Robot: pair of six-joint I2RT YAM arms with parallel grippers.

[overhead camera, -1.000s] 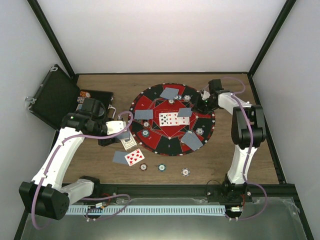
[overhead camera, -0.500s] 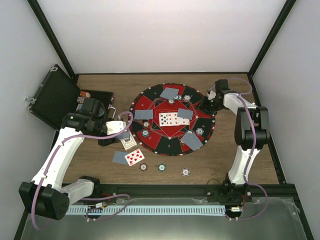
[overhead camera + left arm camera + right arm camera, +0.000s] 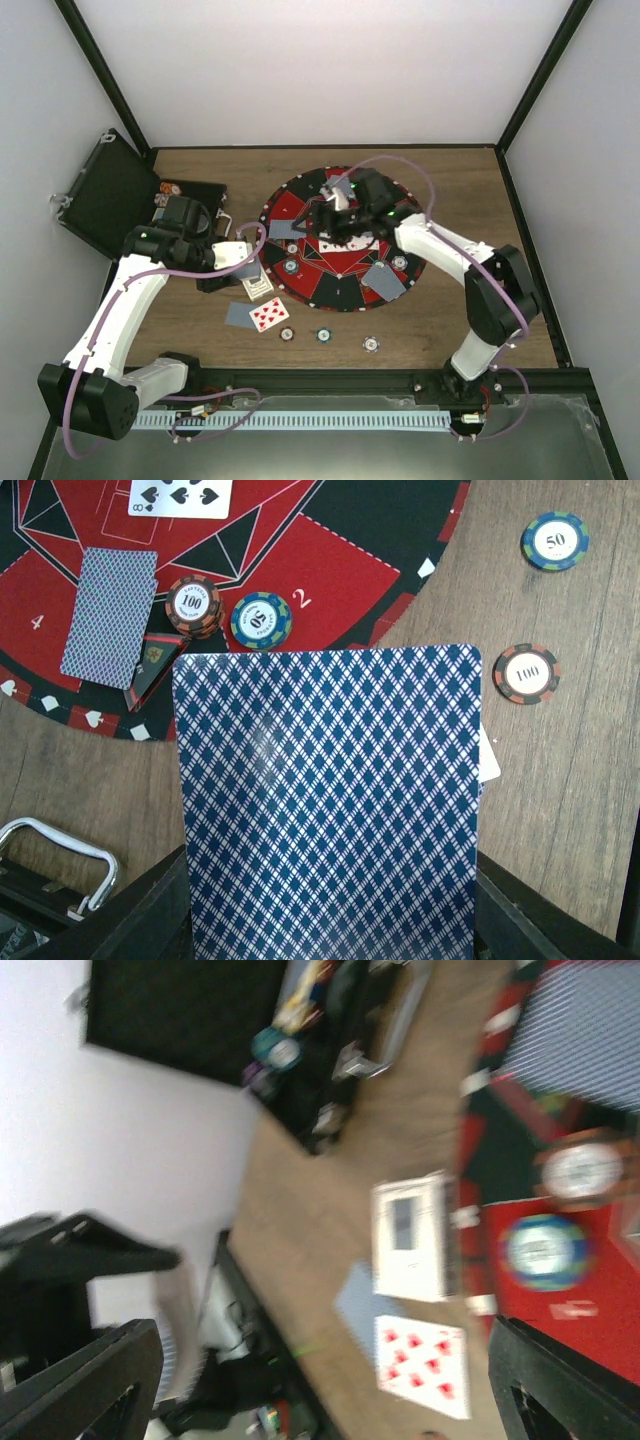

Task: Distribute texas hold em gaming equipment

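Observation:
The blue playing cards stick out from my left gripper. I should keep moving my open right gripper toward their loose end until its fingers close there.
In the left wrist view my left gripper is shut on blue diamond-backed playing cards, held above the wood by the mat's edge. From the top, that gripper sits left of the mat. My right gripper hangs over the mat's upper middle, open and empty; its view is blurred. Face-down cards and chips lie on the mat. Three chips and a red-pipped face-up card lie on the wood.
The open black case stands at the far left with chips inside. A white card box lies near the left gripper. The right arm's links stretch across the mat's right half.
The right arm swung from the mat's far right edge to over its upper middle, and its jaws opened. The left arm and its cards stayed put.

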